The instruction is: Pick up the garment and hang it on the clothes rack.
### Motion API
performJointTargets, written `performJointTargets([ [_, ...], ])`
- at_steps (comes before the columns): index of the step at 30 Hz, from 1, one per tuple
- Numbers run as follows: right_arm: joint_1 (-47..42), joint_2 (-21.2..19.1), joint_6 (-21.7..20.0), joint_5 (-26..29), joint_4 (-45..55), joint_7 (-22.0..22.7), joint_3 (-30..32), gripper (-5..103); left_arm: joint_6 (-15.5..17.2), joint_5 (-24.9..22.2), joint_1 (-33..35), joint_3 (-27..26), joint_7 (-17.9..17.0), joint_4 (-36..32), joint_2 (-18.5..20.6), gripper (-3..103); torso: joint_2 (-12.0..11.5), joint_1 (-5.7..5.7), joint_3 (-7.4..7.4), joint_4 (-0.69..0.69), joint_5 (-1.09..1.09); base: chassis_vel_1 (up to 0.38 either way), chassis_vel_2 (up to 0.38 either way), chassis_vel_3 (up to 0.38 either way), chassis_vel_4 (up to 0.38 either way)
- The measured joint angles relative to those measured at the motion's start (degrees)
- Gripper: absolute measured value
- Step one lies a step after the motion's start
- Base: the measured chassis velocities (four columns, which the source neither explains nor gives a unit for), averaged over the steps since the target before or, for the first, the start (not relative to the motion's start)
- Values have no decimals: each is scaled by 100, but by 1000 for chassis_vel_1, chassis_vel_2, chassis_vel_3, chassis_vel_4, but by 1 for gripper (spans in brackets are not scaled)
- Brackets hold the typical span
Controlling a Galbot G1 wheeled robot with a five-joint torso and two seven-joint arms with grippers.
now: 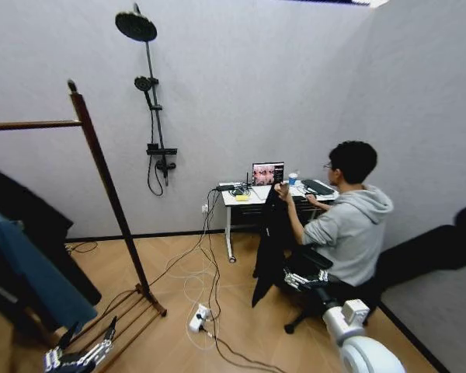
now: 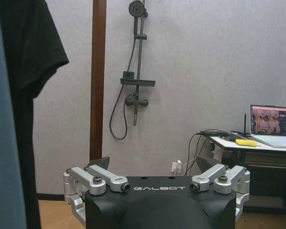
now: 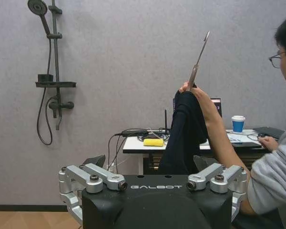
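The garment's top drapes (image 3: 183, 138) over the hanger below its hook (image 3: 207, 36), so the garment will stay on and hang limp when I carry the hanger.
A seated person's hand holds up the garment (image 1: 269, 241), a long black jacket that hangs down clear of the floor beside the desk. In the right wrist view the garment (image 3: 185, 131) hangs straight ahead, with its hanger hook (image 3: 199, 57) sticking up above the hand. My right gripper (image 1: 295, 279) is open, in front of the jacket's upper part and not touching it; its jaws also stand wide apart in the right wrist view (image 3: 150, 162). The clothes rack (image 1: 102, 175) stands at the left, with its rail (image 1: 31, 124) running left. My left gripper (image 1: 76, 358) hangs open near the rack's foot, its fingertips (image 2: 99, 163) spread.
A teal-blue jacket (image 1: 27, 272) and a dark garment (image 1: 31, 221) hang on the rack. A black shower pole (image 1: 151, 101) is on the back wall. The desk (image 1: 245, 198) holds a laptop (image 1: 268, 172). Cables and a power strip (image 1: 199, 317) lie on the floor.
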Motion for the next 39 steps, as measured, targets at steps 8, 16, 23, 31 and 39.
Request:
performJointTargets([
  [8, 340, -191, -202, 6, 101, 446, 72, 100, 0, 0, 0, 0, -1, 0, 0, 100, -3, 5, 3, 0, 9, -327, 334, 333, -341],
  [16, 1620, -429, -754, 433, -336, 1195, 48, 100, 0, 0, -1, 0, -2, -1, 0, 100, -4, 6, 3, 0, 7, -112, 94, 64, -91],
  [23, 2412, -689, -961, 499, -1017, 1354, -196, 100, 0, 0, -1, 0, -1, -1, 0, 100, 3, -8, -2, 0, 6, 67, -53, -70, 57],
  [31, 2791, -842, -904, 493, -1610, 1368, -266, 101, 0, 0, 0, 0, -1, -1, 0, 100, -1, 3, 2, 0, 6, 0, 0, 0, 0],
  [39, 2777, -875, -789, 660, -1711, 1301, -268, 70, 0, 0, -1, 0, -1, 0, 0, 100, -1, 0, 1, 0, 6, 0, 0, 0, 0],
])
